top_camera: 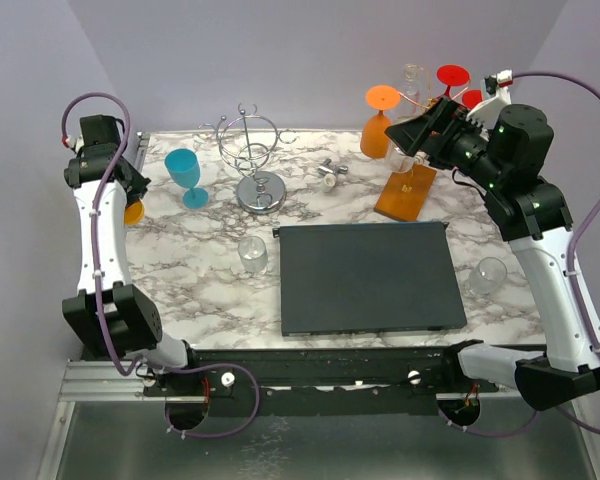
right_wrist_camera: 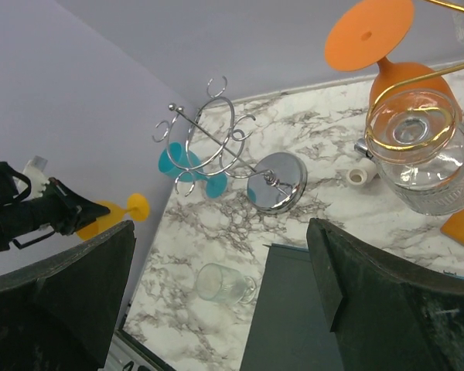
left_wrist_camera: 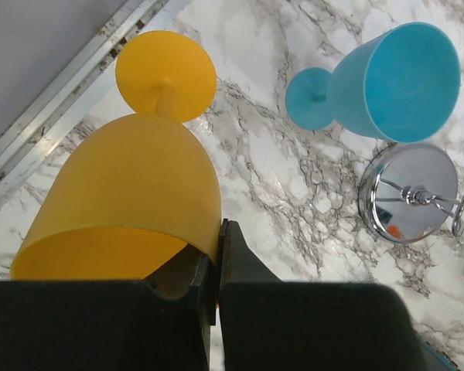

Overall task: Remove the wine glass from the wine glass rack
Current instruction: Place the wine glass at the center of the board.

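Observation:
I can see the yellow glass's foot (top_camera: pixel 133 213) going first toward the open marble (top_camera: pixel 165 222) beside the blue glass. My left gripper should keep moving the yellow glass there until its foot stands flat.
The wine glass rack has an orange-brown wooden base (top_camera: pixel 405 192) and gold wire hooks (right_wrist_camera: pixel 408 91) at the back right. Upside down on it hang an orange wine glass (top_camera: pixel 379 124), a clear one (right_wrist_camera: pixel 425 158) and red ones (top_camera: pixel 453 76). My right gripper (top_camera: pixel 412 135) is raised beside the hooks, open wide and holding nothing (right_wrist_camera: pixel 220 232). The clear glass and orange glass (right_wrist_camera: pixel 393 66) lie just beyond its right finger (right_wrist_camera: pixel 394 301). At the table's left edge, my left gripper (left_wrist_camera: pixel 219 232) is shut on the rim of a yellow glass (left_wrist_camera: pixel 131 185).
A chrome wire stand (top_camera: pixel 255 160) with a round base (left_wrist_camera: pixel 408 192) is at the back centre, with a blue glass (top_camera: pixel 186 176) beside it. A dark mat (top_camera: pixel 370 275) lies in front. Clear glasses rest at its left (top_camera: pixel 252 255) and right (top_camera: pixel 487 275). A small white-and-metal piece (top_camera: pixel 332 172) sits near the rack.

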Motion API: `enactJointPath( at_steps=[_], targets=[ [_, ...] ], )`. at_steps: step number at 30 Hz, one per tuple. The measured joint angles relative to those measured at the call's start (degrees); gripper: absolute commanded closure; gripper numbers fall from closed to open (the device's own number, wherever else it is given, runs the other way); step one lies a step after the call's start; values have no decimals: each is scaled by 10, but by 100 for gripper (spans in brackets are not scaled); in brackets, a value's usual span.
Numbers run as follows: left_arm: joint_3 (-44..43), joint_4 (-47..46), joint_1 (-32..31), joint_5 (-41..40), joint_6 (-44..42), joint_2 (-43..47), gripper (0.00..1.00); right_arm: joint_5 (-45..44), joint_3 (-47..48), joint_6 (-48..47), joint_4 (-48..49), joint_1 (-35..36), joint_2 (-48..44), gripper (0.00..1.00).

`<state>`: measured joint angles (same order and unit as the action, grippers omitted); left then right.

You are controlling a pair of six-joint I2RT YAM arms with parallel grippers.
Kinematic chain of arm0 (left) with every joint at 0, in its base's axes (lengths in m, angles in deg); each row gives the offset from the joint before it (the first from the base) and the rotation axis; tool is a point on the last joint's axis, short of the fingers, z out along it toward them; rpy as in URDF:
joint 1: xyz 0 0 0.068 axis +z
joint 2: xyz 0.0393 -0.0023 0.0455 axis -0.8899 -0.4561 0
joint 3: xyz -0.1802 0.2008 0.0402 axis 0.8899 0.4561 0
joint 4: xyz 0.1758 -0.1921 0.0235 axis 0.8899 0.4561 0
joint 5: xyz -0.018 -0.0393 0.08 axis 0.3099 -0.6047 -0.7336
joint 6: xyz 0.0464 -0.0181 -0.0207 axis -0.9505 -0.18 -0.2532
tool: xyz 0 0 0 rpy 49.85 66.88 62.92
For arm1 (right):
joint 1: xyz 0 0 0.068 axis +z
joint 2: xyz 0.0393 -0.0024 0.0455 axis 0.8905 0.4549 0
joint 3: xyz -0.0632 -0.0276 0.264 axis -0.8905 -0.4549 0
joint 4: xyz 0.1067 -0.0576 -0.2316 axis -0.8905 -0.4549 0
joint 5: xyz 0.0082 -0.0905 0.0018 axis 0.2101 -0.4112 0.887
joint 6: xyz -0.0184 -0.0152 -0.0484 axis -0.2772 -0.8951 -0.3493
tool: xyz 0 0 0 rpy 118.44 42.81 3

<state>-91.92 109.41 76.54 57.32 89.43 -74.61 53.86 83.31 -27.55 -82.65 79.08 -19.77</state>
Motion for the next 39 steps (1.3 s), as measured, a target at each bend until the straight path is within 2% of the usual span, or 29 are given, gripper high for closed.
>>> enactJointPath(
  at_steps=[9,25,32,39],
  targets=[
    [-40,-13,40,106,-13,-125,100,0,-13,-3,-2,0,0,0],
    [-64,-18,41,147,-11,-216,99,-8,-35,-4,0,0,-4,0],
    [-71,-19,41,149,-13,-222,75,-8,-39,-4,1,0,-4,0],
    [-90,-20,39,148,-12,-237,64,-8,-39,-4,1,0,-3,0]
  ],
)
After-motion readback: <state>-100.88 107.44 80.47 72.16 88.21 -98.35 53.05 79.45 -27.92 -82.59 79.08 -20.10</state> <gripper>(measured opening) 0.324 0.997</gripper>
